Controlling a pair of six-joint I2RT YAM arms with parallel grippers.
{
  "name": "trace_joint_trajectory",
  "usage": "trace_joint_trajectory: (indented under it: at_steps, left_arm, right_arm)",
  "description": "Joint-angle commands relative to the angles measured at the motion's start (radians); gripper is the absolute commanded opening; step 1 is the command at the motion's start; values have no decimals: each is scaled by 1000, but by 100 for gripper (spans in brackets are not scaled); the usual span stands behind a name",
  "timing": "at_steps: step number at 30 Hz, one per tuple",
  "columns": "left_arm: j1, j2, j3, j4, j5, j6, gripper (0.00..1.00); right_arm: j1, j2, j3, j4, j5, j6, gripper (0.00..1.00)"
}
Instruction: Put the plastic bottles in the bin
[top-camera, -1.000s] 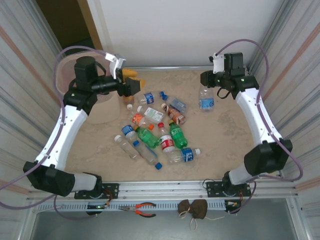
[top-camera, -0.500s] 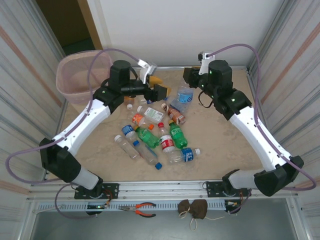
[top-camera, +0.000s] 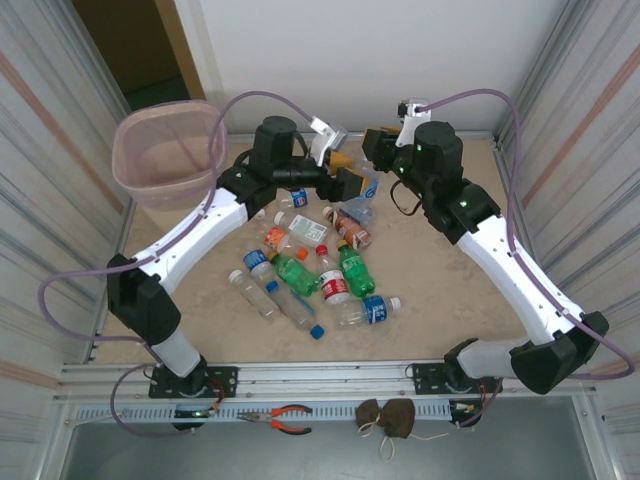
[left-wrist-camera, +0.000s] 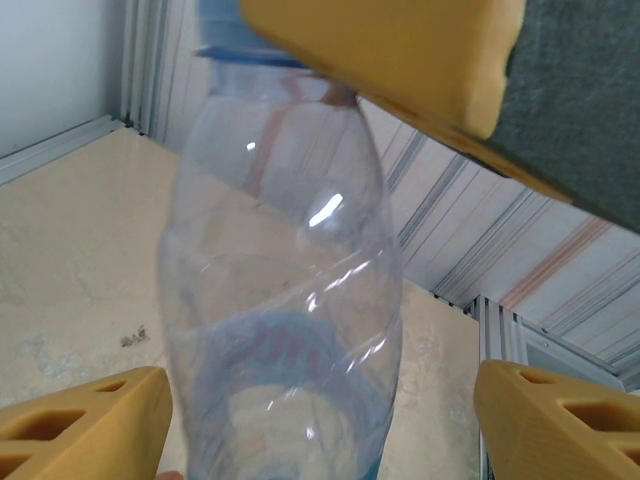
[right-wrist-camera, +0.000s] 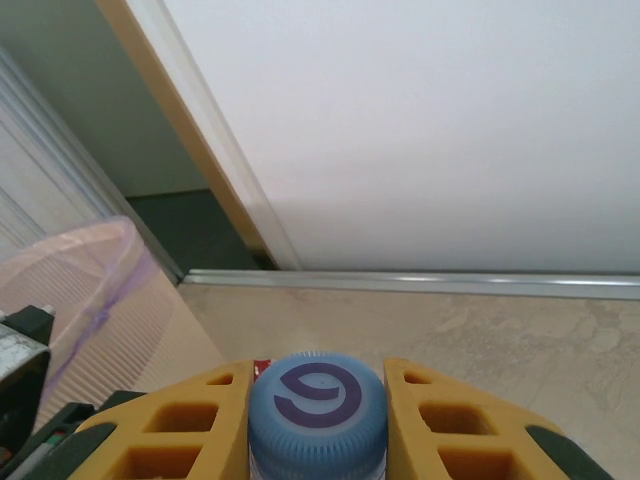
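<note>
The bottle's blue cap (right-wrist-camera: 318, 408) is in my right gripper, far from the bin, so my left gripper should grip the bottle's body (left-wrist-camera: 285, 260) before my right gripper opens.
My right gripper (right-wrist-camera: 317, 425) is shut on the blue cap (right-wrist-camera: 317, 410) of a clear plastic bottle with a blue label (left-wrist-camera: 285, 300), held up at the back of the table (top-camera: 440, 270). My left gripper (left-wrist-camera: 320, 430) stands open around that bottle's body, with a gap showing on the right side. In the top view the left gripper (top-camera: 352, 182) and right gripper (top-camera: 374, 152) meet at the held bottle (top-camera: 368, 192). Several more plastic bottles (top-camera: 310, 265) lie in a pile mid-table. The pale-pink bin (top-camera: 150, 110) stands at the far left.
Ribbed metal walls (top-camera: 50, 200) close in both sides and a white wall stands behind. Orange-handled pliers (top-camera: 285, 418) and a brown pouch (top-camera: 388, 418) lie on the front rail. The bin's side (right-wrist-camera: 80, 310) shows left of the right gripper.
The left arm swung right, from beside the bin to the held bottle. The right arm carried its bottle left and toward the back, meeting the left gripper.
</note>
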Motion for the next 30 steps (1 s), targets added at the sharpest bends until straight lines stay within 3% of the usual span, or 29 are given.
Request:
trace_joint_trajectory:
  at_steps: [1, 10, 22, 27, 30]
  left_arm:
    - [-25, 8, 37, -10, -16, 75, 77]
    - [-56, 28, 65, -72, -72, 150, 57]
    - [-56, 32, 72, -82, -87, 151, 45]
    - [-56, 22, 75, -91, -102, 156, 45]
    - [-51, 12, 75, -101, -109, 158, 44]
  right_arm:
    - [11, -35, 13, 30, 0, 32, 20]
    - [18, -49, 14, 28, -7, 43, 20]
    - [20, -51, 8, 32, 0, 38, 22]
    - [20, -63, 10, 21, 19, 26, 56]
    - [19, -79, 14, 4, 41, 10, 71]
